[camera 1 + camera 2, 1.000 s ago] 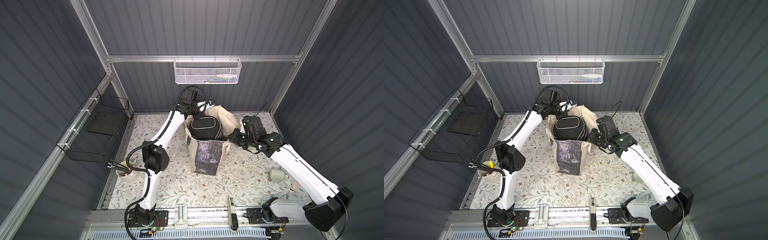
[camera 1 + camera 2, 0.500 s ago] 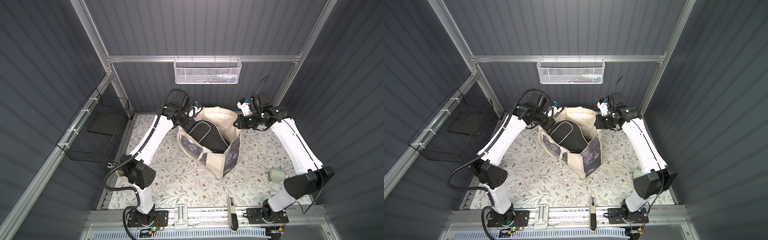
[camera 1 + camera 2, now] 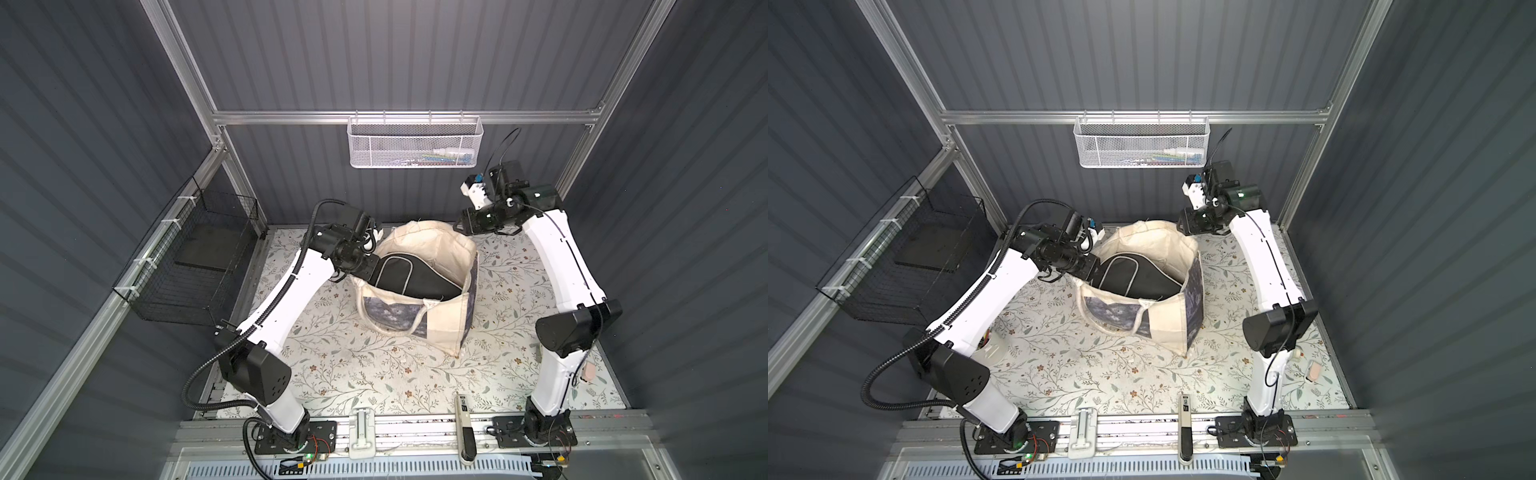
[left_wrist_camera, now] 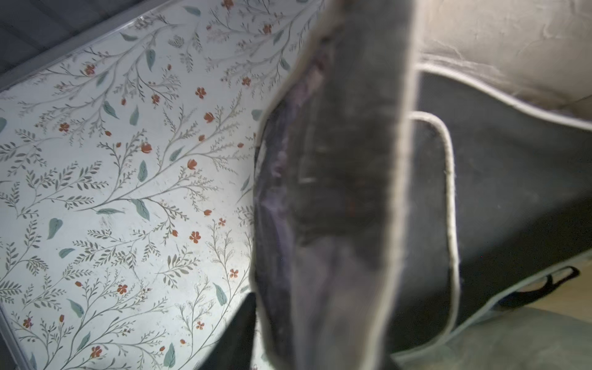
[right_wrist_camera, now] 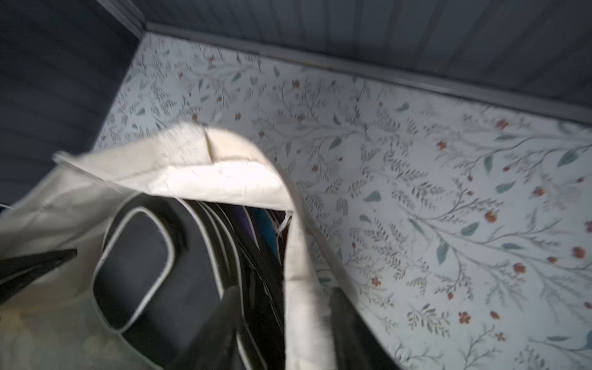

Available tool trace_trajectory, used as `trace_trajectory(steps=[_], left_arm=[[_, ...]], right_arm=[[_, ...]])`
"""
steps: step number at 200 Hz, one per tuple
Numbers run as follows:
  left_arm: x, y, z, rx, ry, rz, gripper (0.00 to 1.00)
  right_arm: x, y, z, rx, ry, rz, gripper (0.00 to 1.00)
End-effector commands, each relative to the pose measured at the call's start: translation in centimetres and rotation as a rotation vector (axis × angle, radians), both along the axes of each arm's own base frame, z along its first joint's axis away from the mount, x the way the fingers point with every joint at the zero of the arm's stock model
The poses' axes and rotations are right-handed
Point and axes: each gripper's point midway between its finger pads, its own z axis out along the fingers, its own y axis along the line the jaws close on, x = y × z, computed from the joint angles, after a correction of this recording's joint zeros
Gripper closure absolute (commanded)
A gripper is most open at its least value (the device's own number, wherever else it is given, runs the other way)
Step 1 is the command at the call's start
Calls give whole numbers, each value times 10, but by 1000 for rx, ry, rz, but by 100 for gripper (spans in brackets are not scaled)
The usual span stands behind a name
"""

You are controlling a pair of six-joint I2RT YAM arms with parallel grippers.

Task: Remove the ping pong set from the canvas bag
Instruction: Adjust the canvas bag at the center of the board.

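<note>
The black paddle case (image 3: 392,276) is tight against the canvas bag's side. My left gripper should hold the bag's rim (image 3: 388,237) while my right gripper reaches in.
The canvas bag (image 3: 440,328) (image 3: 1167,328) stands open-mouthed at the middle back of the table. A black paddle case (image 3: 411,276) (image 3: 1138,276) with grey piping lies on top inside it. In the right wrist view, purple and blue case edges (image 5: 253,221) show behind the black case (image 5: 134,266). My left gripper (image 3: 368,268) (image 4: 320,307) is open astride the bag's left wall; only one finger (image 4: 243,320) shows. At the back right rim, my right gripper (image 3: 459,226) (image 5: 283,294) is open, with the cream rim strip (image 5: 304,288) between its fingers.
A white mesh basket (image 3: 413,145) hangs on the back wall and a black wire basket (image 3: 195,266) on the left wall. A white cup (image 3: 992,349) stands by the left arm. A small pinkish object (image 3: 588,372) lies front right. A black-and-white tool (image 3: 463,428) rests on the front rail.
The bag was pulled wide open and turned, its printed panel swinging from the front. The right arm swung to the back right rim. Both grippers went from shut to open.
</note>
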Motion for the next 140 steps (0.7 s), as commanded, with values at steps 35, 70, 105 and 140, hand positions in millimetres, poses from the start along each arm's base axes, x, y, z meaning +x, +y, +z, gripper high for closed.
trace_trajectory(steps=[35,70,105,140], left_arm=[[26,-3,38,3,-119,-5,0],[47,-20,15,26,-70,-56,0],[54,-31,0,8,-52,-82,19],[53,-29,6,0,-75,-73,100]], right_arm=[[-59,-33,50,-47,-150,-192,1],[-101,-45,16,9,-114,-312,1],[-107,-19,-22,80,-24,-287,1],[-95,9,-32,117,6,-244,9]])
